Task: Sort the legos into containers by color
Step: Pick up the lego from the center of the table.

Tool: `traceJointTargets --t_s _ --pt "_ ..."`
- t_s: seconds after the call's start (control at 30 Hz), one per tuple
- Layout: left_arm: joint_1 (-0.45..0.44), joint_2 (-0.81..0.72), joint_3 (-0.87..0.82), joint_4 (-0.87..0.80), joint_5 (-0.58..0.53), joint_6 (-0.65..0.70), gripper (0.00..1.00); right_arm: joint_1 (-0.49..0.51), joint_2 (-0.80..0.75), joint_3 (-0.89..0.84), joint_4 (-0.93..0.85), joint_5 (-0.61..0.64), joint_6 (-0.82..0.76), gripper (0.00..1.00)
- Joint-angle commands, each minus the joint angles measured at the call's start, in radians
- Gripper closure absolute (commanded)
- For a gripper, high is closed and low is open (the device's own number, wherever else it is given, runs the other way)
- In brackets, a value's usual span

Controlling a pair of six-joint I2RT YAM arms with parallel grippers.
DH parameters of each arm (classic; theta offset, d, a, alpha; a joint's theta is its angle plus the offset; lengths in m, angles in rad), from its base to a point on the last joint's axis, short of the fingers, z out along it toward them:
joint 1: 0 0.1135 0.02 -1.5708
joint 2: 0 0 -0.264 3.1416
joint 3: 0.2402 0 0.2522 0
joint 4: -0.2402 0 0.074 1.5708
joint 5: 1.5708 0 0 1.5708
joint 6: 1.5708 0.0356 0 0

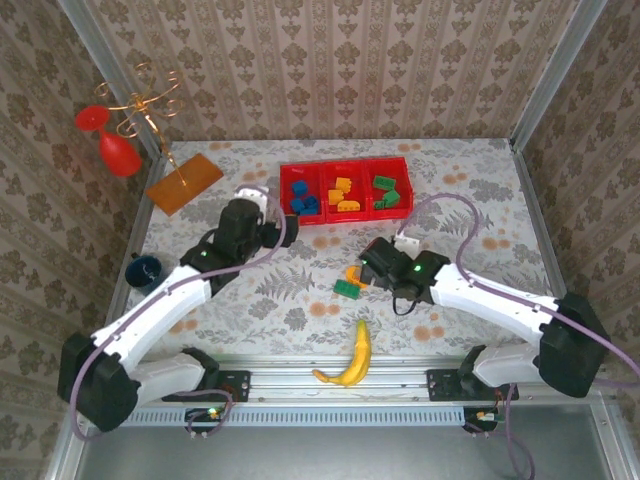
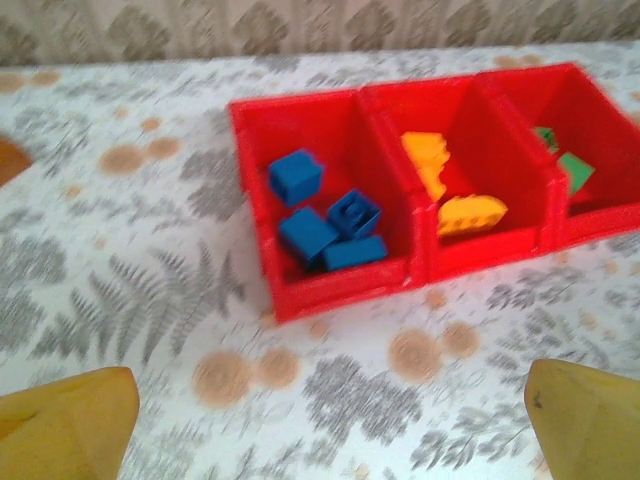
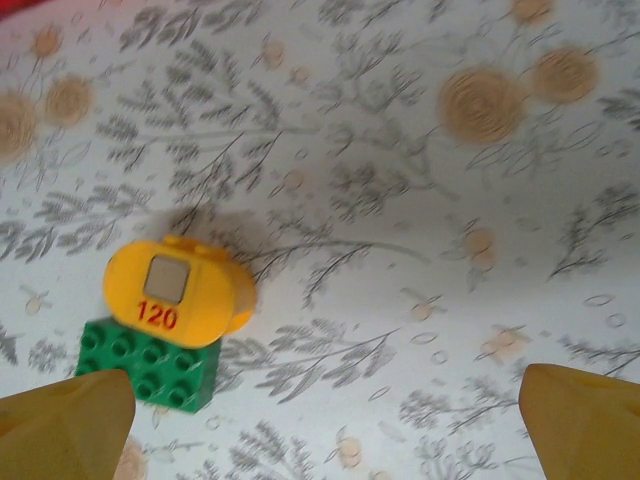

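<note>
The green lego's short ends (image 3: 206,382) are free of the orange lego. My right gripper keeps moving toward the green lego until its fingers grip both ends.
The long red tray (image 1: 345,217) holds blue legos (image 1: 305,203) in its left compartment, orange ones (image 1: 343,193) in the middle and green ones (image 1: 388,193) on the right. My left gripper (image 1: 268,223) hovers open just in front of the tray (image 2: 340,285), facing the blue legos (image 2: 325,218), with nothing between its fingers (image 2: 70,425). Two loose legos lie touching on the table: an orange one (image 3: 178,290) marked 120 and a green one (image 3: 150,365). My right gripper (image 3: 325,425) is open above the table, the pair lying near its left finger (image 3: 60,425).
A yellow banana (image 1: 352,358) lies near the front edge. A flat orange board (image 1: 184,182) sits at the back left, a dark blue cup (image 1: 145,270) at the left edge. A red cup hangs on a gold stand. Papered walls close in the table.
</note>
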State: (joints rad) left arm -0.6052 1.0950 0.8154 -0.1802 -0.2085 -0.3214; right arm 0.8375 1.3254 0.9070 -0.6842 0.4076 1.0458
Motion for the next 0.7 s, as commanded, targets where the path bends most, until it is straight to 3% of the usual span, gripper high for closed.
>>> traceJointTargets --t_s 0.0,0.23,0.67 --pt "0.021 -0.065 -0.07 -0.049 -0.034 -0.076 0.0 0.046 0.057 0.045 -0.011 -0.01 0.08 0.0" --pt "0.06 -0.142 -0.156 -0.092 -0.051 -0.135 0.0 0.084 0.21 0.099 0.032 -0.061 0.09 0.0" --pt "0.103 -0.186 -0.206 -0.117 -0.05 -0.177 0.0 0.082 0.348 0.16 0.063 -0.087 0.044 0.0"
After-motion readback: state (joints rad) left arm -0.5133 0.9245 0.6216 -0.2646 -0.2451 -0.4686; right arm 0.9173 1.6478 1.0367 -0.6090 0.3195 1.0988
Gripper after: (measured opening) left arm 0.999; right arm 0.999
